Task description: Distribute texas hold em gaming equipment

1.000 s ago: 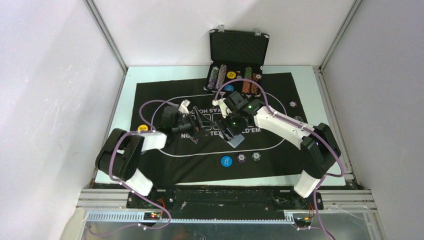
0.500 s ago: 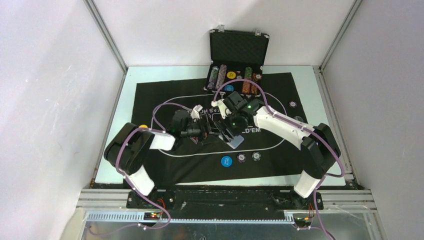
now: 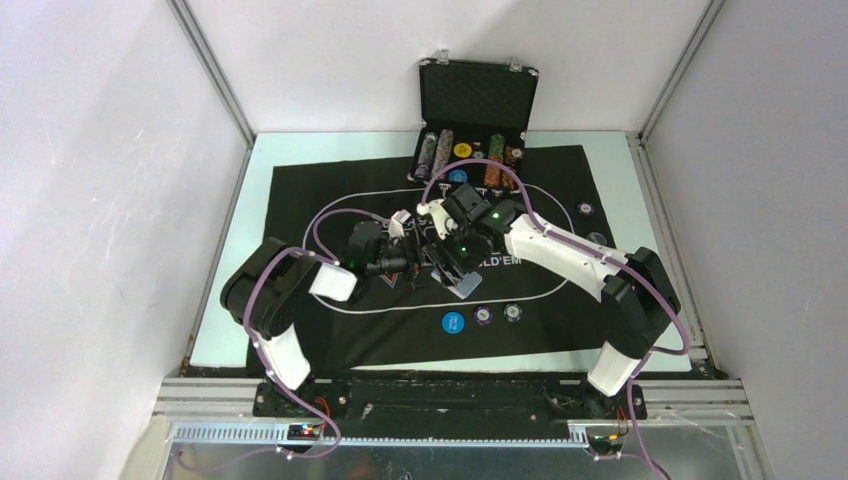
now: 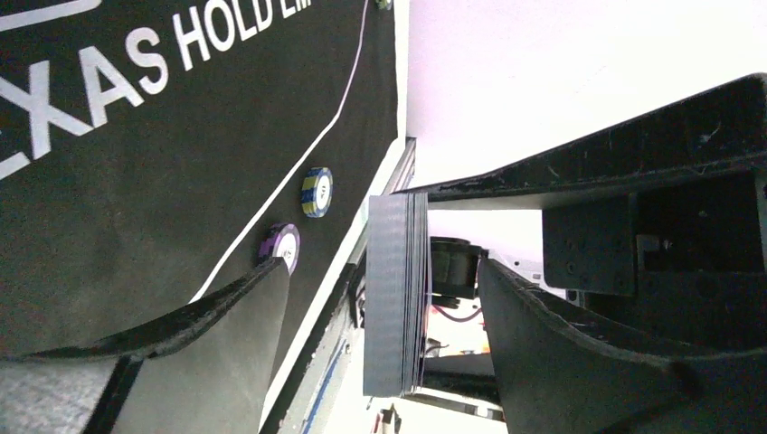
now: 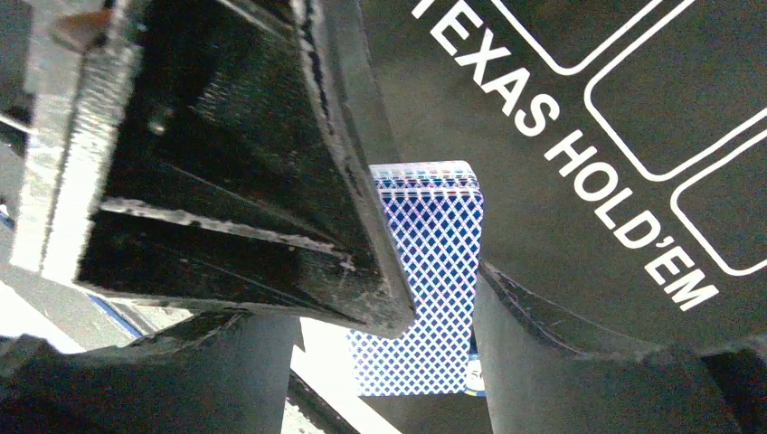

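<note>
The robot's left gripper should hold the deck while the right gripper opens and closes squarely on its long sides (image 5: 477, 242), because cards stand uneven at the deck's top edge (image 5: 429, 180).
My right gripper (image 3: 455, 268) is shut on a deck of blue-backed playing cards (image 3: 467, 284) and holds it above the black felt mat (image 3: 330, 330). In the right wrist view the deck (image 5: 434, 271) lies against the right finger (image 5: 561, 362), and a black finger of the other gripper crosses in front. My left gripper (image 3: 432, 262) has come in from the left. In the left wrist view its open fingers (image 4: 208, 353) stand on both sides of the edge-on deck (image 4: 396, 294), with a gap on each side. A blue chip (image 3: 453, 322), a purple chip (image 3: 483, 316) and a dark chip (image 3: 513, 313) lie on the mat.
The black hard case (image 3: 478, 95) stands open at the back with rows of chips (image 3: 440, 150). Two more chips (image 3: 586, 209) lie at the mat's right end. The left wrist view shows a blue-and-yellow chip (image 4: 317, 192) and a purple chip (image 4: 280, 246).
The left arm moved a short way right until its fingers came around the deck. The right gripper and deck moved slightly left.
</note>
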`<state>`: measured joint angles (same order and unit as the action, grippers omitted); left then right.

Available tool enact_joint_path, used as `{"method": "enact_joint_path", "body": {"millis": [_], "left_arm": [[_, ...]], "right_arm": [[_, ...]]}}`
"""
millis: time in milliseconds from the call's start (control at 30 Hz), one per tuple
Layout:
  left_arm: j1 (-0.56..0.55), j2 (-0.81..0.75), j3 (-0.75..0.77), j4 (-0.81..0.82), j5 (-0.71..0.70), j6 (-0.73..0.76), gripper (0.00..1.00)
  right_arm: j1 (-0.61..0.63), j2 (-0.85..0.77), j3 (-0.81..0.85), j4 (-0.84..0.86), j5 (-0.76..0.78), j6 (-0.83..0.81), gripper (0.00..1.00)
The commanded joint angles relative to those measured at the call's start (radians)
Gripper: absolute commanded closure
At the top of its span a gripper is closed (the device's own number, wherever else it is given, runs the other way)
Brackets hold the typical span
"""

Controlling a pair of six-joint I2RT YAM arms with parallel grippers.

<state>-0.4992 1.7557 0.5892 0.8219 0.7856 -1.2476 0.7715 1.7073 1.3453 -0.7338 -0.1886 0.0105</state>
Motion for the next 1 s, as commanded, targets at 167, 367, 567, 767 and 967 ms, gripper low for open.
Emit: {"method": "enact_joint_path", "body": {"millis": [167,367,567,767,967], "left_arm": [[-0.024,0.042,-0.003,0.237,0.043,-0.135,0.42],[-0.026,0.041,-0.008,0.249,0.045,-0.143,0.67],[-0.027,0.028,-0.018,0.263,0.041,-0.155,0.99],[-0.026,0.017,-0.021,0.268,0.03,-0.171,1.0],[-0.025,0.007,-0.016,0.253,0.022,-0.168,1.0]], "right_arm": [[0.01,-0.04,0.064,0.065,-0.008,-0.007,1.0],[0.01,-0.036,0.071,0.068,-0.002,-0.008,1.0],[0.011,-0.024,0.083,0.06,0.008,-0.006,1.0],[0.012,-0.02,0.086,0.04,0.034,-0.005,0.64],[0.012,-0.028,0.074,0.021,0.053,-0.007,0.01]]}}
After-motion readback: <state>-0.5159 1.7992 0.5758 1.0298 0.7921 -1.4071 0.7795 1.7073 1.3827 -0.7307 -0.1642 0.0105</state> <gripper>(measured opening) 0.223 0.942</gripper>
